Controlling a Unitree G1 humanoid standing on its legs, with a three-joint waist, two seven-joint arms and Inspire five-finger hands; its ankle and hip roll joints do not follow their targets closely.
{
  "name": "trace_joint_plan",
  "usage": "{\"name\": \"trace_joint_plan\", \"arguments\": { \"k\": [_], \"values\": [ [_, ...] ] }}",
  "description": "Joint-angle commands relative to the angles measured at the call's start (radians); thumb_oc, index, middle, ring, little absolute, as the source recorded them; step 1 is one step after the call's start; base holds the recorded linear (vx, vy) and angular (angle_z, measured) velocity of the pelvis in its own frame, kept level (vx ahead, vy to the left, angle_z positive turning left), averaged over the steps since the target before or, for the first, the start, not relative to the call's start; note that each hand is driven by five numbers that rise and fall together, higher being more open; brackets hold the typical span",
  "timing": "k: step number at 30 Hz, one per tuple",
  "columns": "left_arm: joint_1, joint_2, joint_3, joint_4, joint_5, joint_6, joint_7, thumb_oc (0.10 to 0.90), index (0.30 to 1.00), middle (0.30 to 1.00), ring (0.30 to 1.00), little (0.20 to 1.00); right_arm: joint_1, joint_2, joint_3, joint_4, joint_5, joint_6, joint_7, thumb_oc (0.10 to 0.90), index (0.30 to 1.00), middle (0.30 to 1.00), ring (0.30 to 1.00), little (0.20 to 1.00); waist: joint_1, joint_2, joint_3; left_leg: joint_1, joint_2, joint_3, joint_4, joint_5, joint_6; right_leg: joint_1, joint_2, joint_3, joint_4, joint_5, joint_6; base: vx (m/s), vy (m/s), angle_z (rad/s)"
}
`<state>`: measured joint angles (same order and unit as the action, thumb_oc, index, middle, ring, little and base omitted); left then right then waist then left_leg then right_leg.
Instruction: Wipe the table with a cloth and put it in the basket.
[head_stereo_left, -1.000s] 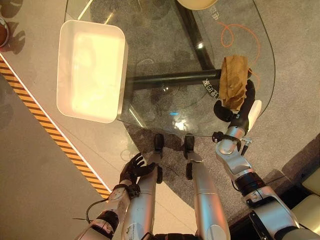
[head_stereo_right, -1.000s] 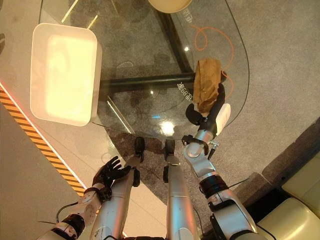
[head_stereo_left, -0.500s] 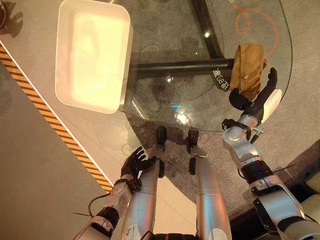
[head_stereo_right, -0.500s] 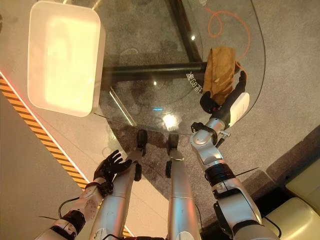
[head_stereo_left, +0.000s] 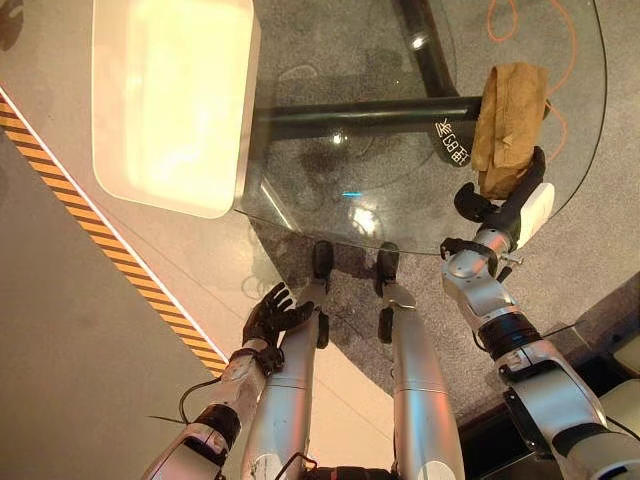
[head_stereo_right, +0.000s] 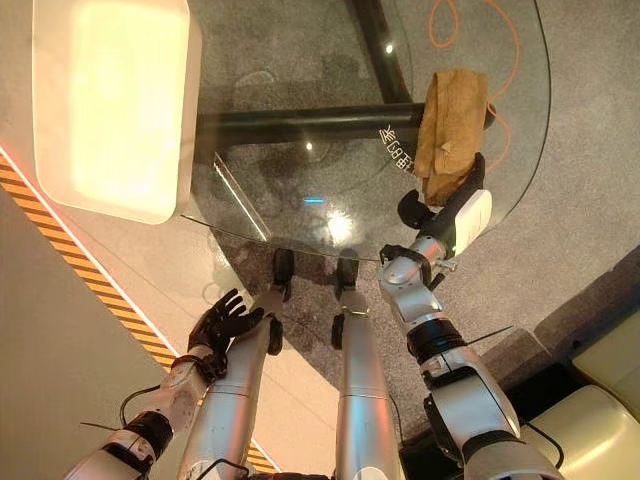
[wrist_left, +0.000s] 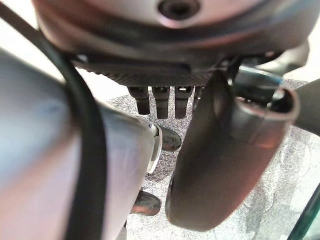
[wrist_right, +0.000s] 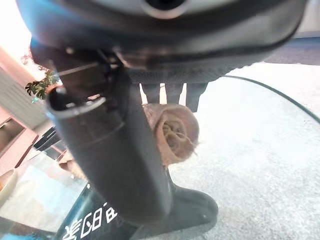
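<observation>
The end of the brown cloth shows layers coiled inside one another. The cloth will stay together in a thick roll when I pick it up.
A crumpled brown cloth lies on the glass table near its right rim. My right hand sits at the cloth's near end and is open. Its straight fingers run up along the cloth's right side, and the thumb stands off to the left. In the right wrist view the cloth's rolled end lies between the thumb and the fingers. The white basket stands at the table's left side. My left hand hangs low beside the table's near edge, open with its fingers spread.
A black frame bar runs under the glass from the basket towards the cloth. An orange line is printed on the glass table top. A yellow-and-black stripe crosses the floor at the left.
The whole picture has shifted, so the camera has moved. My right hand stays at the cloth's near end, and the left hand stays low and open.
</observation>
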<state>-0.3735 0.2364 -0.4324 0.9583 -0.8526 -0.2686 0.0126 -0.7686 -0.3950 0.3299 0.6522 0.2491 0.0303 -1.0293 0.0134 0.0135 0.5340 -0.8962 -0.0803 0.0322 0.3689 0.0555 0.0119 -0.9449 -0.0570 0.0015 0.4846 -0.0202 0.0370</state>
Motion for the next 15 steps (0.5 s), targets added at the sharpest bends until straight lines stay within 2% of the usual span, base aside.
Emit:
{"name": "trace_joint_plan", "arguments": {
  "k": [1, 11, 15],
  "values": [
    [0.071, -0.061, -0.025, 0.039, -0.025, -0.015, -0.026, 0.800, 0.900, 0.900, 0.900, 0.900, -0.024, -0.046, 0.004, -0.023, 0.059, -0.064, 0.008, 0.800, 0.900, 0.900, 0.900, 0.900, 0.012, 0.024, -0.014, -0.058, -0.024, -0.040, 0.117, -0.092, 0.014, -0.025, 0.034, -0.058, -0.058, 0.065, -0.011, 0.00, 0.000, 0.00],
    [0.053, -0.060, -0.020, 0.085, -0.030, -0.028, -0.045, 0.800, 0.900, 0.900, 0.900, 0.900, -0.100, -0.077, 0.012, 0.036, 0.084, -0.088, 0.012, 0.800, 0.900, 0.900, 0.900, 0.900, 0.020, 0.018, -0.014, -0.083, -0.026, -0.053, 0.135, -0.097, 0.007, -0.046, 0.037, -0.060, -0.041, 0.065, -0.009, 0.00, 0.000, 0.00],
    [0.044, -0.062, -0.020, 0.095, -0.033, -0.025, -0.044, 0.800, 0.900, 0.900, 0.900, 0.900, -0.144, -0.093, 0.013, 0.047, 0.088, -0.101, -0.019, 0.800, 0.900, 0.900, 0.900, 0.900, 0.025, 0.017, -0.014, -0.088, -0.026, -0.057, 0.139, -0.100, 0.006, -0.052, 0.036, -0.065, -0.036, 0.063, -0.008, 0.00, 0.000, 0.00]
  ]
}}
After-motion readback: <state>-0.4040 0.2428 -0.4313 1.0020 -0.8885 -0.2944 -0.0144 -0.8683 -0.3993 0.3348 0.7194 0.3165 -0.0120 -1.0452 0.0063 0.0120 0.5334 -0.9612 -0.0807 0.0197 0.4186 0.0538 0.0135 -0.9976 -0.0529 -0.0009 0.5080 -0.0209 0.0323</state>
